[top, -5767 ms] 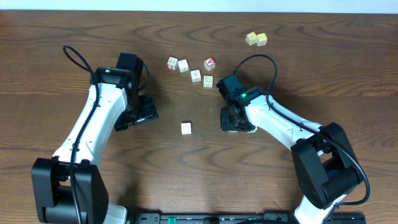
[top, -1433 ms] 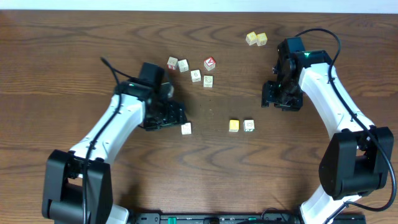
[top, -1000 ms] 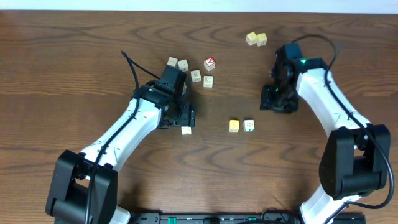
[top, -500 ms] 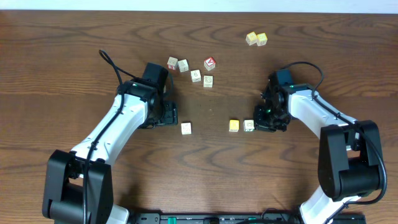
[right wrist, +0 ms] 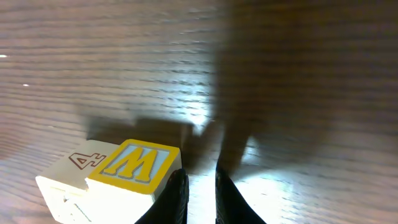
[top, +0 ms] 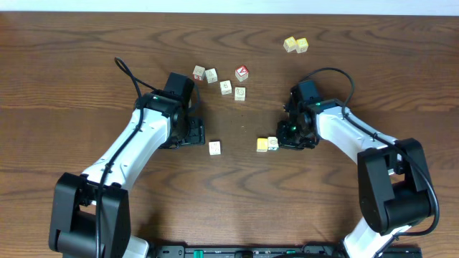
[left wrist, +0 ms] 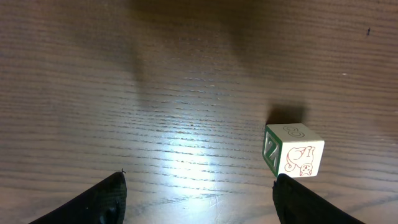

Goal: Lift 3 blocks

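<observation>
The whitish block with the green side (top: pixel 215 148) sits away from the pair, so the robot's left gripper should close and push it against the yellow block (top: pixel 262 145) before it lifts.
Two blocks lie side by side mid-table, a yellow block (top: pixel 262 144) and a whitish block (top: pixel 273 143). My right gripper (top: pixel 285 137) sits just right of them. In the right wrist view its fingers are nearly together with nothing between them. The left finger (right wrist: pixel 177 196) rests against a block with a yellow W face (right wrist: pixel 140 165), and a whitish block with a red 4 (right wrist: pixel 71 171) lies beyond it. A third whitish block (top: pixel 214 147) lies right of my open left gripper (top: pixel 195 132). In the left wrist view this block (left wrist: pixel 295 149) shows a green side and sits just ahead of the right fingertip (left wrist: pixel 298 199), outside the jaws.
A red-faced cube (top: pixel 242 72) and several whitish cubes (top: pixel 211 74) form a cluster at the back of the wooden table (top: pixel 86 43). A pair of pale yellow cubes (top: pixel 295 44) sits at the back right.
My right arm came down and left to the two blocks, closed its jaws and nudged both blocks leftward. My left arm drew back left from the third block, then held still.
</observation>
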